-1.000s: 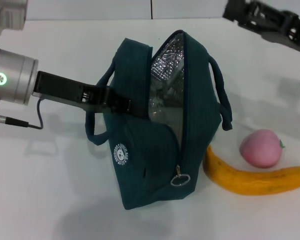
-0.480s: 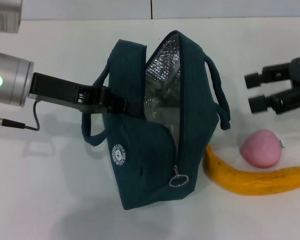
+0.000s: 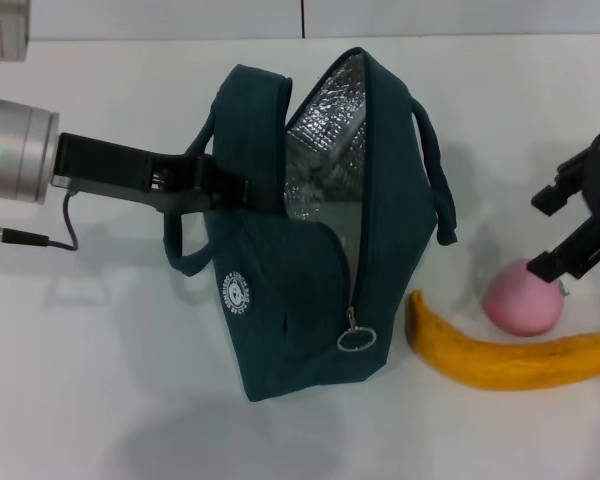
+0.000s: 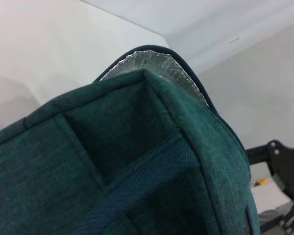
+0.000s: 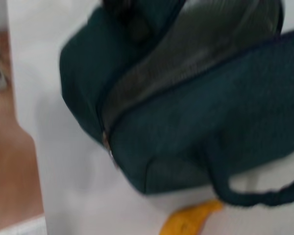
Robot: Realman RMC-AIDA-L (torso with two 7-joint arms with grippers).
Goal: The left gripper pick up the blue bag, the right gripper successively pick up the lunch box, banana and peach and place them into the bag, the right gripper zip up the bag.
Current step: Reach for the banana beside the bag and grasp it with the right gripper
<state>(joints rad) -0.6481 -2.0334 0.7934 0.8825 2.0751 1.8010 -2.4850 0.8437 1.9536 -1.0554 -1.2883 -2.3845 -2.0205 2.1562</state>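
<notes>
The yellow banana (image 3: 436, 339) lies clear of the blue bag, so my open right gripper should keep going down to the banana's middle (image 3: 504, 366) and close across it.
The blue bag (image 3: 310, 270) stands mid-table, unzipped, with its silver lining (image 3: 325, 140) showing. My left gripper (image 3: 248, 192) comes in from the left and is shut on the bag's left wall; bag fabric (image 4: 137, 161) fills the left wrist view. The pink peach (image 3: 518, 302) and the yellow banana (image 3: 510, 358) lie on the table right of the bag. My right gripper (image 3: 543, 234) hangs open at the far right, just above and beside the peach, with nothing between its fingers. The right wrist view shows the bag (image 5: 186, 117) and the banana's tip (image 5: 188, 223). The lunch box is out of view.
The zipper's ring pull (image 3: 354, 340) hangs at the bag's near end. Two carry handles (image 3: 435, 170) stick out from the bag's sides. A white table (image 3: 100, 380) lies under everything, and a cable (image 3: 40, 240) trails from my left arm.
My right gripper has swung from the far back right down to just above the peach. The left gripper and bag have shifted slightly left.
</notes>
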